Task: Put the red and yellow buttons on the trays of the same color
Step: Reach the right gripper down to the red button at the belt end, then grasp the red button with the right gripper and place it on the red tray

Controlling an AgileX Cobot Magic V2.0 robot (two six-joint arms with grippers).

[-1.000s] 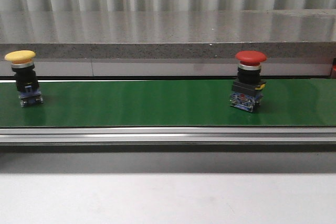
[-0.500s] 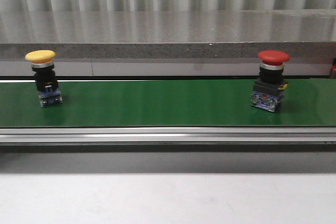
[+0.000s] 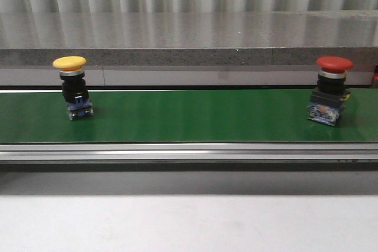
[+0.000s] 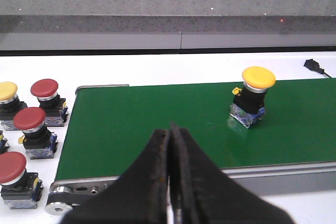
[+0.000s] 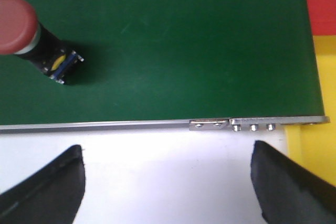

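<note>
The robot's right gripper should first carry the red button [image 3: 331, 91] to the red tray [image 5: 321, 3], because the button stands near the belt's end, far from the robot's left gripper.
A yellow button [image 3: 71, 87] stands upright on the green belt [image 3: 189, 116] at the left; it also shows in the left wrist view [image 4: 251, 97]. A red button [image 3: 329, 88] stands on the belt near its right end, and appears in the right wrist view [image 5: 23, 35]. My left gripper [image 4: 169, 135] is shut with nothing in it, above the belt's near edge, apart from the yellow button. My right gripper [image 5: 167, 177] is wide open over the white table, short of the belt. A red tray [image 5: 320, 3] and a yellow tray [image 5: 315, 145] lie past the belt's end.
Several spare red buttons [image 4: 38, 127] and a yellow one [image 4: 8, 97] stand on the white table beside the belt's start. A metal rail [image 3: 189, 153] runs along the belt's near side. A grey stone ledge [image 3: 189, 42] lies behind the belt.
Both buttons have travelled to the right along the belt, each by about the same distance. Neither gripper shows in the earlier frames.
</note>
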